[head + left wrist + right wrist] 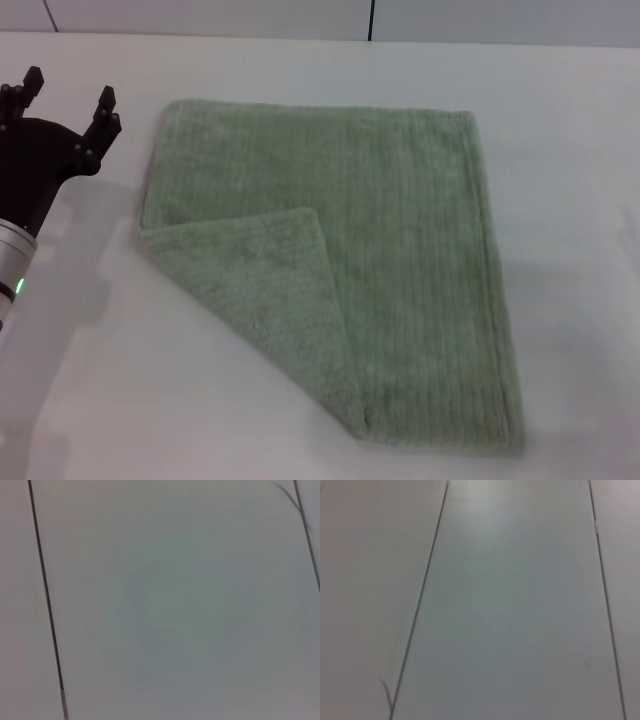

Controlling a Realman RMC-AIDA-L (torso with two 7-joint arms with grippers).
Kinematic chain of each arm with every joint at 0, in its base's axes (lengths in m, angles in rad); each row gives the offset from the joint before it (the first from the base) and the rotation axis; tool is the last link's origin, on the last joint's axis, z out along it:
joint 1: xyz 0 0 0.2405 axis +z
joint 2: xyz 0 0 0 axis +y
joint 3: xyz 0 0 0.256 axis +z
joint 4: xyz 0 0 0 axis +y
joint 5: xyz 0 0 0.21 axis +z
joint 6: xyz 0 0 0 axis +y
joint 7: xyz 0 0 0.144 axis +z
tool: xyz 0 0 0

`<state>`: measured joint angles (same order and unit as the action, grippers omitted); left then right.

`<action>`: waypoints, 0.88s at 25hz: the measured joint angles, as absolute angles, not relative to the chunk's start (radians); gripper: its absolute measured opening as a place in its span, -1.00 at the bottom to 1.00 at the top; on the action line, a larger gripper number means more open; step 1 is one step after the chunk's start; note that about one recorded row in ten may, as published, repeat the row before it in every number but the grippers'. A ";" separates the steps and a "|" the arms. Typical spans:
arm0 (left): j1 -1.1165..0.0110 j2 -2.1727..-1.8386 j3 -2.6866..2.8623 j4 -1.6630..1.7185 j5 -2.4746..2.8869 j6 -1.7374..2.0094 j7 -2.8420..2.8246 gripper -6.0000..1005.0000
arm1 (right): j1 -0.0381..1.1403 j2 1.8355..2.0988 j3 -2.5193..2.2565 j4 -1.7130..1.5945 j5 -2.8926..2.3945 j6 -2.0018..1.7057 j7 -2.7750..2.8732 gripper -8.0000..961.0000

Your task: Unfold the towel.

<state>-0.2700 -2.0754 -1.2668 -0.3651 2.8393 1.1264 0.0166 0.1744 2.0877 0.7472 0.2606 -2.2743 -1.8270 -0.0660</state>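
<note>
My gripper is about to lift the folded corner (pixel 262 290), which shows a clear edge (pixel 327 265). The folded corner will therefore peel up and sag while the towel under it stays flat.
The sage-green towel (pixel 400 250) lies flat on the white table (pixel 570 200) in the head view. Its near-left corner (pixel 270 280) is folded over diagonally onto the rest of the cloth. My left gripper (pixel 68 108) is at the far left, beside the towel's far-left corner and apart from it, open and empty, fingers pointing away from me. My right gripper is out of view. Both wrist views show only bare white panels with dark seams and no towel.
A white wall panel with a dark vertical seam (pixel 371 20) runs along the table's far edge. Bare table surface lies to the left (pixel 100 350) and right of the towel.
</note>
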 joint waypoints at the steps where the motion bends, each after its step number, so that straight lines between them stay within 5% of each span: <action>1: -0.270 -2.075 -1.267 -0.365 2.839 1.126 0.017 0.59 | 0.175 2.088 0.741 0.262 -2.275 -1.828 -0.066 0.74; 11: -0.274 -2.076 -1.262 -0.371 2.839 1.129 0.017 0.59 | 0.172 2.067 0.703 0.398 -2.270 -1.692 0.025 0.59; 14: -0.271 -2.078 -1.263 -0.390 2.838 1.126 0.017 0.59 | 0.181 2.007 0.699 0.517 -2.335 -1.546 0.089 0.55; 19: -0.271 -2.075 -1.257 -0.408 2.832 1.120 0.017 0.59 | 0.222 1.850 0.726 0.837 -2.425 -1.097 0.230 0.47; 22: -0.271 -2.072 -1.237 -0.441 2.836 1.103 0.018 0.59 | 0.248 1.812 0.803 0.986 -2.444 -0.823 0.243 0.43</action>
